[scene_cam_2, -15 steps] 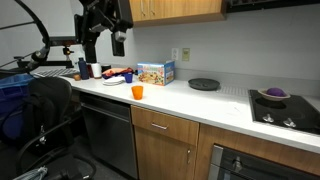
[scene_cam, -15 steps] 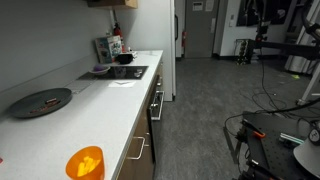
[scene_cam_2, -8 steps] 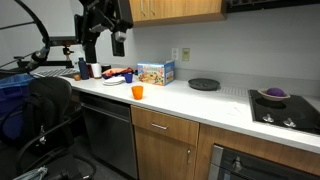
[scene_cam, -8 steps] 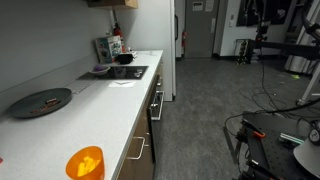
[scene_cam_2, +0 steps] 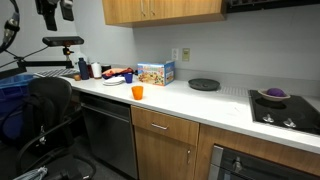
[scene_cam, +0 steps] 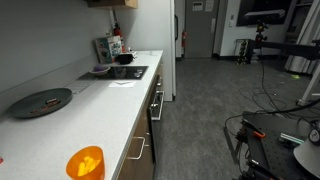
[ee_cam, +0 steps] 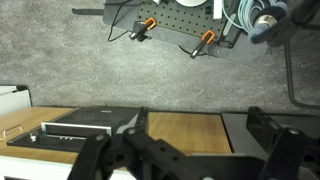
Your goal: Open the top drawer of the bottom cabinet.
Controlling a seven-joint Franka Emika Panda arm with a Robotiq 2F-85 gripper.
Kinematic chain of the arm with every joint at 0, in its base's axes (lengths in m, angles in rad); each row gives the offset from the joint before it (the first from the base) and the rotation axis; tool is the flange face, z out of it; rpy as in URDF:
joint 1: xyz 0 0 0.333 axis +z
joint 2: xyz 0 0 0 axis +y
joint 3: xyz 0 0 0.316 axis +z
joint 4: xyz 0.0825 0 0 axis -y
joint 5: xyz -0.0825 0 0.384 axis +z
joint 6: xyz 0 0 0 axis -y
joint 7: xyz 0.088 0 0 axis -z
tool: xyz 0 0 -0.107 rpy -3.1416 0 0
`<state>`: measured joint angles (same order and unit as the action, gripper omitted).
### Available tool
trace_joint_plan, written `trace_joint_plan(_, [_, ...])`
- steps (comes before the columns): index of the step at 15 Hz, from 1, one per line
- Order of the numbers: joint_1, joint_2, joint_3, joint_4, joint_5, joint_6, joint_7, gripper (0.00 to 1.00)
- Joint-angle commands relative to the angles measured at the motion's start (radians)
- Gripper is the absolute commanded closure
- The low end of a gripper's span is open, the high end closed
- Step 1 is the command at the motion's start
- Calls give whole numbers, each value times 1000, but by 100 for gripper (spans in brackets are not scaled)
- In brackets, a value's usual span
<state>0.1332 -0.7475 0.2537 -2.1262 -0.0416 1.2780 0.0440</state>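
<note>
The top drawer's handle is far from my gripper and well below it, so next I lower my gripper beside the drawer front and turn it first.
The bottom cabinet runs under the white worktop in both exterior views. Its top drawer has a tan wood front and a silver bar handle and is shut. Along the counter, its handle shows near the front. My arm is at the top left edge, high above and well left of the drawer. In the wrist view my gripper is open and empty, with a wood front seen far off between the fingers.
On the worktop are an orange cup, a black round plate, a snack box and bottles. A black dishwasher stands left of the drawer and an oven right. A wall cabinet hangs above.
My arm has swung up and to the left, away from the wall cabinet toward the frame's top left corner. The drawer has not moved.
</note>
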Motion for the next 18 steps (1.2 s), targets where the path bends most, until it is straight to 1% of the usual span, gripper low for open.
trace_joint_plan(1, [21, 10, 10, 22, 3, -12, 29, 0])
trace_joint_plan(2, [21, 16, 17, 33, 5, -18, 35, 0])
trace_joint_plan(6, [20, 35, 8, 37, 5, -18, 34, 0])
trace_joint_plan(10, [-38, 98, -8, -55, 20, 114, 160, 0])
trace_joint_plan(13, [-71, 200, -16, -160, 36, 283, 265, 0])
trace_joint_plan(16, [-85, 340, -31, -185, 69, 421, 352, 0])
trace_joint_plan(18, [-90, 424, -31, -172, 70, 482, 413, 0])
